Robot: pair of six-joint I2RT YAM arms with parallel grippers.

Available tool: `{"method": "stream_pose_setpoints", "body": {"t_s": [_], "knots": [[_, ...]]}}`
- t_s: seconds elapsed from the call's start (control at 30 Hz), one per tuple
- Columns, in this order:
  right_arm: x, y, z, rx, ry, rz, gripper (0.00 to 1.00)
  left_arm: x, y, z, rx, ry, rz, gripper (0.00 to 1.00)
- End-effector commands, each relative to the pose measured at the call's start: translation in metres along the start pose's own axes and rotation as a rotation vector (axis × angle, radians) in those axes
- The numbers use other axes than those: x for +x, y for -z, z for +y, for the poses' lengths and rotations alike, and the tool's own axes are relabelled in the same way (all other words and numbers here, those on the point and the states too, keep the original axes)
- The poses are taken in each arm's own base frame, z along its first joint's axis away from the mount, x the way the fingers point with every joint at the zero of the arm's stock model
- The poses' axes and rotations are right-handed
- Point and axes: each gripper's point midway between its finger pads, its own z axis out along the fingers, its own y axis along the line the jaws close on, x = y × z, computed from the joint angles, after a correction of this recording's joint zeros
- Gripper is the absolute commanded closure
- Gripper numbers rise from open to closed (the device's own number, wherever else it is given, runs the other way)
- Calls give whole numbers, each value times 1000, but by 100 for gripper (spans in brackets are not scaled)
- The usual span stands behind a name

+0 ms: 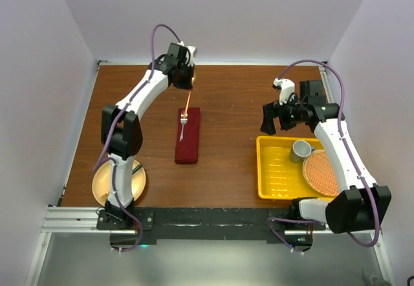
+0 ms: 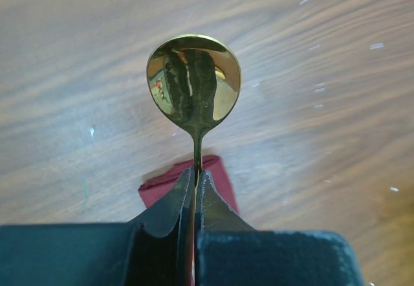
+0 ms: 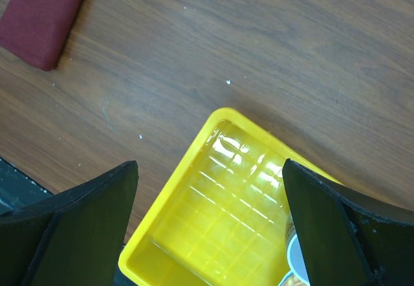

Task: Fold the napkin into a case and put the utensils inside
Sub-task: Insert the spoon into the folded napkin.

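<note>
My left gripper is bringing the spoon to the folded napkin, and the gold spoon's handle (image 1: pixel 188 101) points along the maroon napkin. It should next slide the handle into the fold until the spoon's bowl lies next to the fork's teeth (image 1: pixel 184 118).
The maroon napkin, folded into a narrow case (image 1: pixel 188 137), lies at the table's middle. The silver fork (image 1: pixel 184 128) rests at its far end; I cannot tell whether it is tucked in. My left gripper (image 1: pixel 187 85) hovers past the case's far end, shut on the gold spoon (image 1: pixel 188 100). In the left wrist view the gripper (image 2: pixel 195 177) pinches the spoon (image 2: pixel 194 82) by its handle, bowl outward, with a corner of the case (image 2: pixel 160 186) below. My right gripper (image 1: pixel 279 121) is open and empty over the tray's far left corner; in its wrist view (image 3: pixel 207 224) the case (image 3: pixel 39 14) lies at the top left.
A yellow tray (image 1: pixel 275 176) at the right holds a grey cup (image 1: pixel 301 149) and a round orange woven mat (image 1: pixel 320 171); its rim (image 3: pixel 173 184) shows under the right gripper. A tan plate (image 1: pixel 107 186) with green-handled cutlery sits at the near left.
</note>
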Motion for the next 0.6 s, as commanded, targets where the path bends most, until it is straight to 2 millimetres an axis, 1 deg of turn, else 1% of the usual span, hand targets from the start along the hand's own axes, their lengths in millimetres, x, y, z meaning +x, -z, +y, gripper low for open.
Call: {"method": "stream_pose_setpoints", "body": {"t_s": [0.0,0.07,0.1,0.17,0.2,0.27,0.3,0.4,0.57], "knots": [[-21,4,-9,37,10,-48,2,-7,-5,-6,16,76,-5,100],[-23,1,-11,40,12,-43,2,-5,-11,-6,21,102,2,100],[-24,1,-12,45,16,-42,2,0,-17,-5,19,109,18,100],[-26,-1,-14,47,18,-43,2,4,-21,-4,21,130,42,100],[-25,-3,-15,47,15,-36,2,13,-27,-3,18,145,75,100],[-27,-4,-16,48,14,-36,2,22,-30,-5,25,160,108,100],[-27,-7,-17,47,10,-32,2,30,-34,-4,26,173,130,100],[-31,-9,-19,49,12,-35,2,42,-39,-4,24,184,160,100],[-35,-13,-21,45,10,-35,2,49,-43,-1,10,196,176,100]]}}
